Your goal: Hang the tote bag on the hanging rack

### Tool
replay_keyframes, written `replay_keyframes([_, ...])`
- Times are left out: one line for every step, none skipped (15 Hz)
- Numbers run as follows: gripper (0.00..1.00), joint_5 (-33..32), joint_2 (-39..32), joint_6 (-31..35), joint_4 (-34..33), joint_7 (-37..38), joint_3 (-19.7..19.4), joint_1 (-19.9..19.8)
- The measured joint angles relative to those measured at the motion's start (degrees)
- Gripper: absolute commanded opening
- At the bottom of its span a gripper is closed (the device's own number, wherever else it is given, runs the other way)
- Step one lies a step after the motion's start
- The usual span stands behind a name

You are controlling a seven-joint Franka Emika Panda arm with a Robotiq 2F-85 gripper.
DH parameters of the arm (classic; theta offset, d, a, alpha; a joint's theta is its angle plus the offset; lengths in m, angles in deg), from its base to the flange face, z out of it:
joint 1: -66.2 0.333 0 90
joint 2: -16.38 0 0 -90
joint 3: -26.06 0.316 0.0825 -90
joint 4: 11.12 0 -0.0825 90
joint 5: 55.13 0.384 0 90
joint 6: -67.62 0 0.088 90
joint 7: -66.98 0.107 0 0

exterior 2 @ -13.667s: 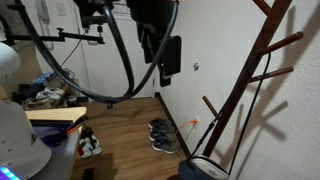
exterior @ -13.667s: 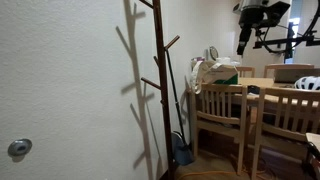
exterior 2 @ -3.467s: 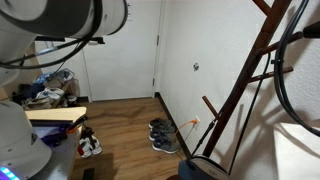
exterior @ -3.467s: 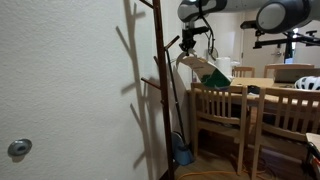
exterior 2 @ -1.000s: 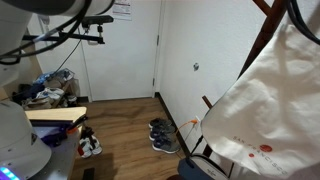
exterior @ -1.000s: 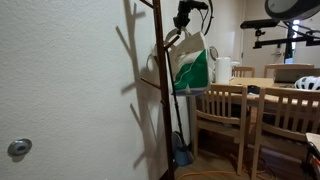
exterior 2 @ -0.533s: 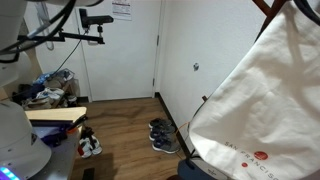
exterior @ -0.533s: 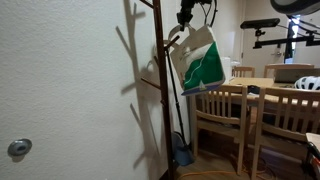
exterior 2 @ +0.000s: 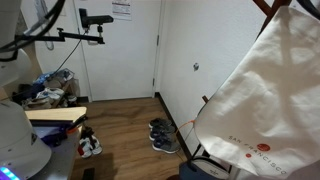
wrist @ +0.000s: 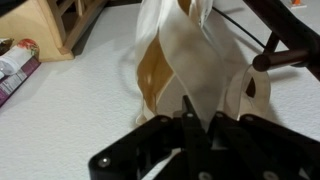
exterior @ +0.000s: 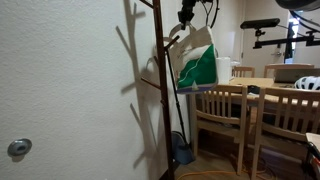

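My gripper should pull the tote bag back from the rack and bring the strap loop to the peg's tip, because the peg's tip (wrist: 262, 62) is beside the tote bag's strap loop (wrist: 244, 86).
The tote bag (exterior: 196, 62), cream-white with a green lower band, hangs by its straps from my gripper (exterior: 186, 17) just beside the rack (exterior: 160, 90), a tall dark brown stand with angled pegs. An upper peg (exterior: 172, 42) sits right at the bag's strap side; I cannot tell whether a strap is over it. In an exterior view the bag (exterior 2: 262, 105) fills the right side in front of the rack (exterior 2: 222, 112). In the wrist view my gripper (wrist: 200, 108) is shut on a cream strap of the bag (wrist: 190, 55), with a rack branch (wrist: 288, 55) at the upper right.
Light wooden chairs (exterior: 222, 108) and a table stand right behind the bag. A white helmet-like object (exterior: 308, 84) lies on the table. A blue dustpan (exterior: 184, 152) leans at the rack's foot. Shoes (exterior 2: 162, 136) lie by the wall, near a white door (exterior 2: 120, 55).
The bag has been lifted from the table and now hangs closer to the pole. The gripper has shut on the strap and moved up and across.
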Motion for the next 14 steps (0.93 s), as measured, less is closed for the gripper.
replay_keyframes([0.01,0.00,-0.19,0.00,0.00,0.00,0.00,0.04])
replay_keyframes([0.01,0.00,-0.28,0.00,0.00,0.00,0.00,0.05])
replay_keyframes([0.01,0.00,-0.37,0.00,0.02,0.00,0.00,0.06])
replay_keyframes([0.01,-0.01,-0.43,0.00,0.11,0.01,0.00,0.19])
replay_keyframes([0.01,-0.10,-0.44,0.00,0.19,0.51,-0.04,0.52])
replay_keyframes([0.01,-0.14,-0.41,0.06,0.19,1.39,-0.06,1.04])
replay_keyframes([0.01,-0.20,-0.28,0.16,0.19,2.64,-0.08,1.79])
replay_keyframes([0.01,-0.23,-0.08,0.34,0.19,4.04,-0.10,2.66])
replay_keyframes([0.01,-0.26,0.16,0.57,0.19,5.21,-0.12,3.59])
replay_keyframes([0.01,-0.28,0.38,0.85,0.20,6.07,-0.12,4.51])
replay_keyframes([0.01,-0.42,0.56,1.31,0.26,6.54,-0.14,5.31])
replay_keyframes([0.01,-0.59,0.66,1.88,0.38,6.59,-0.21,5.85])
replay_keyframes([0.01,-0.62,0.76,2.24,0.57,6.59,-0.32,6.07])
replay_keyframes([0.01,-0.62,0.90,2.43,0.87,6.59,-0.57,6.02])
